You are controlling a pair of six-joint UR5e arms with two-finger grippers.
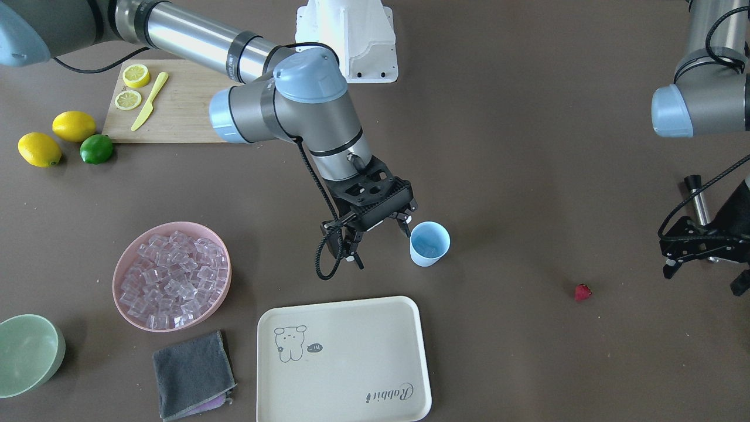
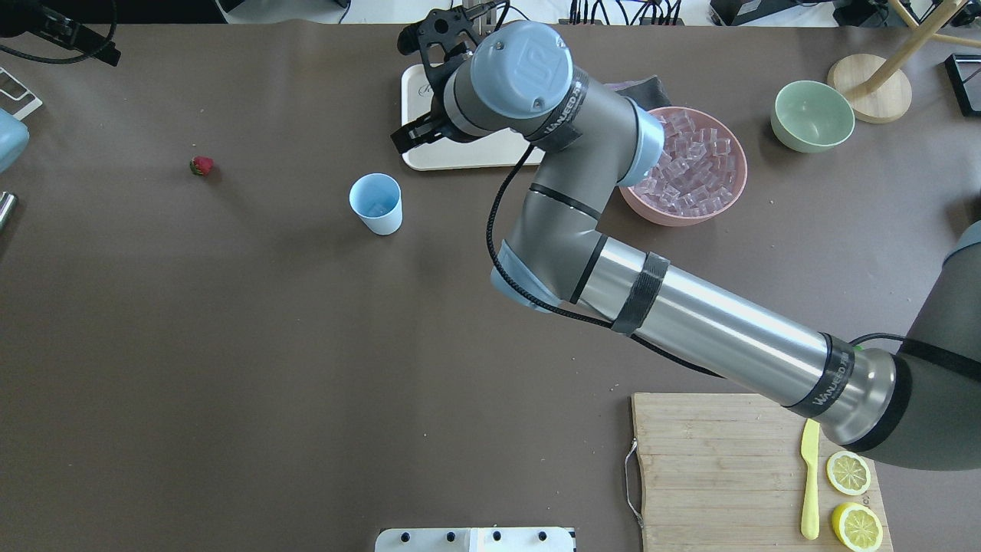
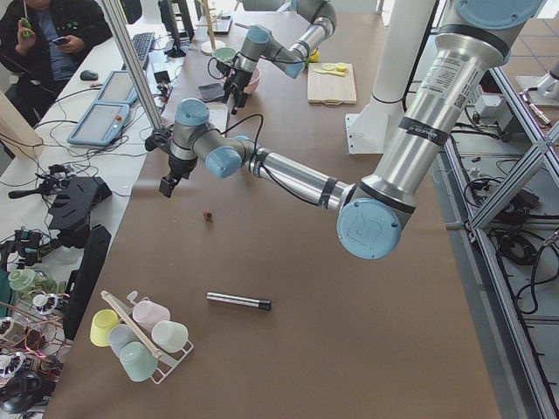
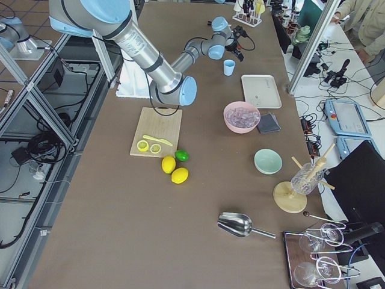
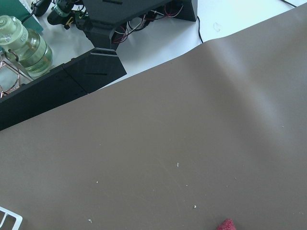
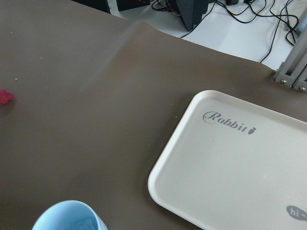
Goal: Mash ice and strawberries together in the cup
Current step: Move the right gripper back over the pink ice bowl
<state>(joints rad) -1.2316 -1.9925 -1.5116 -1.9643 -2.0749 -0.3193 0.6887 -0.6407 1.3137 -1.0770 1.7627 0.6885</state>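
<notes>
My right gripper should go on to the pink bowl (image 1: 174, 275) until it closes on ice, because the pale-blue cup has room (image 1: 427, 244) above the ice at its bottom.
The pale-blue cup (image 1: 429, 243) stands upright mid-table; it also shows in the overhead view (image 2: 375, 203) and at the bottom of the right wrist view (image 6: 67, 218). Something clear glints at its bottom. My right gripper (image 1: 379, 241) hovers right beside the cup, open and empty. The ice (image 1: 173, 281) is piled in a pink bowl (image 1: 126, 264). The strawberry (image 1: 582, 292) lies alone on the table, also in the overhead view (image 2: 201, 165) and the left wrist view (image 5: 225, 225). My left gripper (image 1: 705, 278) hangs near the strawberry, open and empty.
A cream tray (image 1: 345, 357) lies just in front of the cup. A grey cloth (image 1: 193, 375) and a green bowl (image 1: 26, 351) sit near the pink bowl. A metal rod (image 1: 697, 202) lies by the left gripper. A cutting board (image 1: 176, 111) holds lemon slices and a knife.
</notes>
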